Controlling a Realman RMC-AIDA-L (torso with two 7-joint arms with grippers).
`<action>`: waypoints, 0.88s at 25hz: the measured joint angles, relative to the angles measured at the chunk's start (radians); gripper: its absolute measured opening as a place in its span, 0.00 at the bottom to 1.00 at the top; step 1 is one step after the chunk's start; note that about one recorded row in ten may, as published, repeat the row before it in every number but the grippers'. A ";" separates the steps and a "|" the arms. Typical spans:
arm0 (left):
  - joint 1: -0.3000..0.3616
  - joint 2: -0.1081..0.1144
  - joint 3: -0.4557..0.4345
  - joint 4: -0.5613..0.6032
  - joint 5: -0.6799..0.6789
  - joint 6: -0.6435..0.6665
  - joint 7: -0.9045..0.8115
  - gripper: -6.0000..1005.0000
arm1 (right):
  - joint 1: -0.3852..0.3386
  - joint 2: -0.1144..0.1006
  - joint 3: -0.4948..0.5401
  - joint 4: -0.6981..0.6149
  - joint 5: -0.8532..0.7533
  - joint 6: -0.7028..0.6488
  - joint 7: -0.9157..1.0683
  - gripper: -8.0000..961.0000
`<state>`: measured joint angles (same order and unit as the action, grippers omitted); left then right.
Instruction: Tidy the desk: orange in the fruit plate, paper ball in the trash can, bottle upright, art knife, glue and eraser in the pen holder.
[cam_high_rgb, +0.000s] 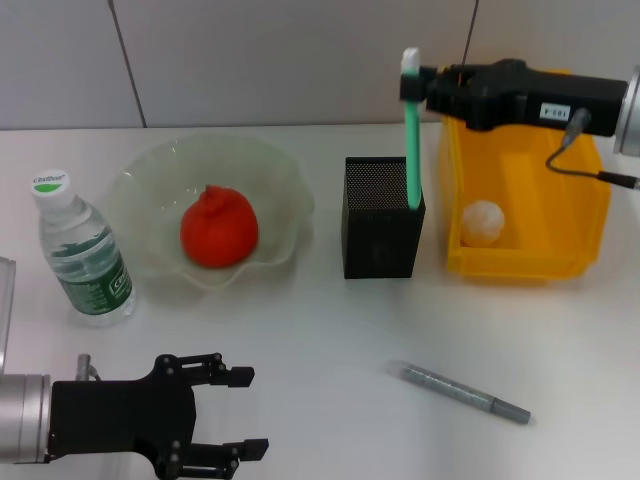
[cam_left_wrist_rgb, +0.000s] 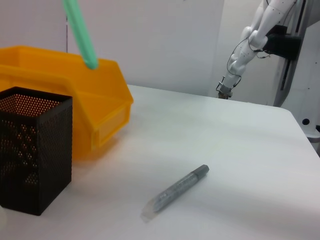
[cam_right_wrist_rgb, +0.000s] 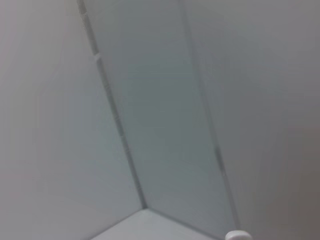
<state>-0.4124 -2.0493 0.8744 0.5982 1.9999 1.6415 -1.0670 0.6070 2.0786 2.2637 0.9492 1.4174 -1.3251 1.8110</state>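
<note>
I keep moving my right gripper toward the pen holder's opening (cam_high_rgb: 383, 183) and let go there, as the green stick hangs upright with its lower end (cam_high_rgb: 414, 203) above the pen holder's rim.
My right gripper (cam_high_rgb: 412, 85) is shut on the top of a slim green stick with a white cap (cam_high_rgb: 411, 150). The stick hangs upright with its lower end in the air near the black mesh pen holder (cam_high_rgb: 380, 240). I cannot tell whether it is the glue, art knife or eraser. A grey pen-shaped item (cam_high_rgb: 465, 392) lies on the table in front of the holder. The orange (cam_high_rgb: 219, 228) sits in the glass fruit plate (cam_high_rgb: 140, 185). The bottle (cam_high_rgb: 82, 255) stands upright at the left. A paper ball (cam_high_rgb: 483, 222) lies in the yellow bin (cam_high_rgb: 520, 262). My left gripper (cam_high_rgb: 250, 412) rests open near the front edge.
The left wrist view shows the pen holder (cam_left_wrist_rgb: 30, 150), the yellow bin (cam_left_wrist_rgb: 100, 100), the green stick (cam_left_wrist_rgb: 80, 32) and the grey item (cam_left_wrist_rgb: 177, 192). Another white robot arm (cam_left_wrist_rgb: 250, 45) stands beyond the table's far edge. The right wrist view shows only wall and the stick's white cap.
</note>
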 joint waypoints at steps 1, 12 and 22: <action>0.000 0.000 0.000 0.000 0.001 0.000 0.001 0.78 | 0.000 0.000 0.000 0.000 0.000 0.000 0.000 0.22; 0.000 0.001 0.000 0.000 0.002 0.001 0.002 0.78 | 0.040 0.000 -0.006 -0.189 0.101 0.142 -0.172 0.23; -0.003 0.002 0.004 0.006 0.002 0.001 0.001 0.78 | 0.120 0.003 -0.008 -0.353 0.132 0.240 -0.320 0.24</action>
<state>-0.4157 -2.0478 0.8786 0.6046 2.0018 1.6422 -1.0656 0.7269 2.0821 2.2554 0.5960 1.5489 -1.0847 1.4913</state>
